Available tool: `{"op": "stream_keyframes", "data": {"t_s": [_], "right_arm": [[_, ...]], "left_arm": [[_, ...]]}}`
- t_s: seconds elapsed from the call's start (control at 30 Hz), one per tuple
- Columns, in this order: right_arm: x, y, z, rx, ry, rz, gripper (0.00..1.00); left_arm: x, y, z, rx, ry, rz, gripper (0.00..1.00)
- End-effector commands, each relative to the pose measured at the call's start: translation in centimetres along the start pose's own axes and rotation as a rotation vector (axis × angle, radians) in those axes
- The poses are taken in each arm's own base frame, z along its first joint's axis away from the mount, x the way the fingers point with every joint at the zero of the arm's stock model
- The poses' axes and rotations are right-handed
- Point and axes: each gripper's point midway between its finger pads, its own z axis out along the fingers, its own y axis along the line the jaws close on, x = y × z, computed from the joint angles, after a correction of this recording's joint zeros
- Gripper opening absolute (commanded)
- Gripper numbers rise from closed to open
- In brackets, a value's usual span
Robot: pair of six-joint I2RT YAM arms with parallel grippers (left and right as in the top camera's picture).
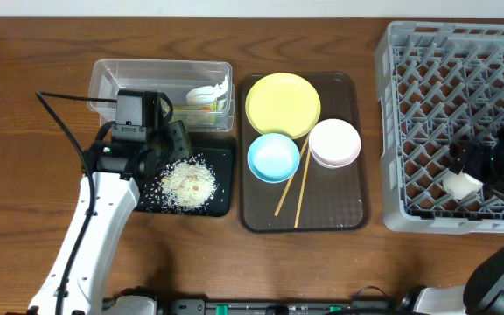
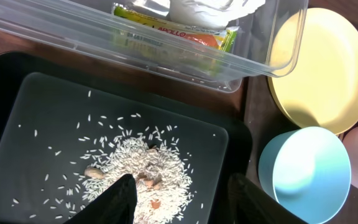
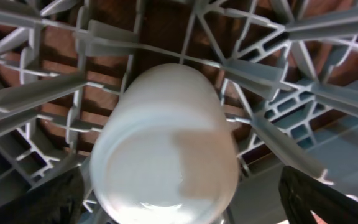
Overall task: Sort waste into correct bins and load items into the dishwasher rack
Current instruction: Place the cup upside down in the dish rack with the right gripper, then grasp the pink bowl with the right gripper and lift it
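Observation:
A chopstick's end (image 1: 308,152) reaches right up against the pink bowl's rim (image 1: 334,143), and that chopstick will therefore swing nearer to its partner when the robot lifts the pink bowl.
Loose white rice (image 1: 187,184) lies heaped in the black tray (image 1: 224,203); it also shows in the left wrist view (image 2: 148,168). My left gripper (image 2: 185,205) is open just above the rice, also seen from overhead (image 1: 175,144). The clear tub (image 1: 103,74) holds the green-and-orange wrapper (image 2: 185,34) and the white crumpled scrap (image 1: 210,91). The yellow plate (image 1: 283,103), blue bowl (image 1: 273,157), pink bowl (image 1: 334,143) and chopsticks (image 1: 292,194) sit on the brown tray. The white cup (image 3: 166,149) stands upside down in the grey rack (image 1: 392,131). My right gripper (image 3: 188,205) is open around it.
The brown serving tray (image 1: 339,214) stands between the bins and the rack. The clear tub's wall (image 2: 166,59) is just beyond the black tray (image 2: 30,93). The left arm's cable (image 1: 59,114) loops over the table to the left. The rack's lattice ribs (image 3: 36,93) surround the cup.

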Motion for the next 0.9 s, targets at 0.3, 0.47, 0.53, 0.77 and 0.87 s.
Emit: {"op": "stream_keyframes", "data": {"t_s": [0.3,0.47,0.53,0.77,0.87], "right_arm": [[-3.7,5.7,-7.6,-0.275,-0.22,-0.068,0.99],[-2.5,13.6,-11.2,-0.617,-0.27,-0.299,0.99],[-1.7,15.6,-11.0,-0.627,-0.266,-0.354,0.99],[1.0,21.1,-7.5,-0.517,-0.266,-0.467,0.9],[1.7,22.3,-5.3,-0.415,-0.262,-0.424,0.54]], "left_arm": [[-0.3,0.4,-0.2,-0.019,-0.012,0.009,0.51],[-0.3,0.4,-0.2,-0.019,-0.012,0.009,0.51],[-0.3,0.4,-0.2,-0.019,-0.012,0.009,0.51],[-0.2,0.4,-0.1,-0.02,-0.009,0.009,0.51],[-0.2,0.4,-0.1,-0.02,-0.009,0.009,0.51]]}}
